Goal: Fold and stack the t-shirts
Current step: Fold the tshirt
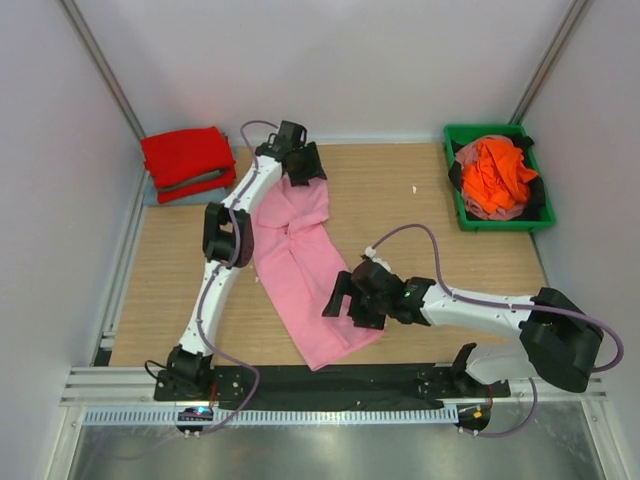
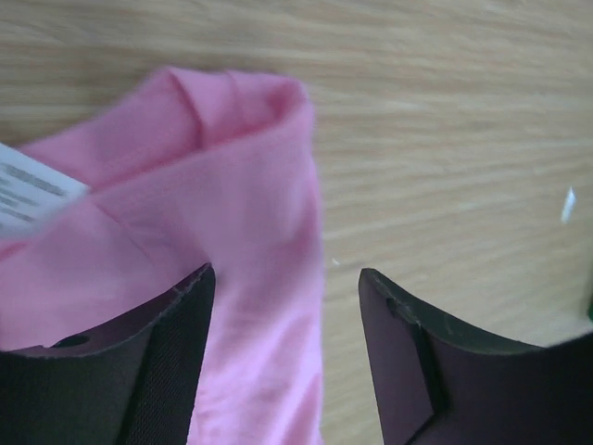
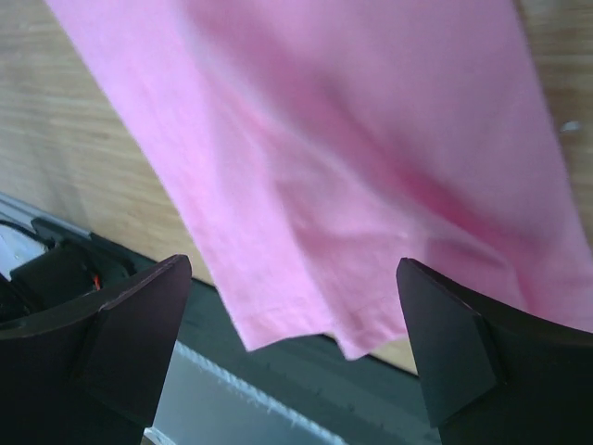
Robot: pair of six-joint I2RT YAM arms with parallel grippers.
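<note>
The pink t-shirt lies at a slant towards its near hem (image 1: pixel 326 356). Next, I grab the t-shirt's long edge (image 3: pixel 558 222) by that hem with my right gripper and swing the t-shirt straight before I fold it.
A light pink t-shirt (image 1: pixel 305 265) lies on the wooden table as a long strip, folded lengthwise, running from the far middle towards the near edge. My left gripper (image 1: pixel 303 165) hovers over its far end. It is open, and the pink cloth (image 2: pixel 250 241) lies under its left finger with a white label (image 2: pixel 32 190) beside it. My right gripper (image 1: pixel 345 300) stands open wide above the near hem (image 3: pixel 306 324) with nothing held. A folded red t-shirt (image 1: pixel 185 155) sits at the far left. An orange t-shirt (image 1: pixel 495 175) lies crumpled in the bin.
The green plastic bin (image 1: pixel 500 226) stands at the far right, with greyish cloth under the orange shirt. A dark grey band shows along the near edge of the red pile. The pink hem overhangs the black strip (image 3: pixel 306 389) at the table's near edge. White walls surround the table.
</note>
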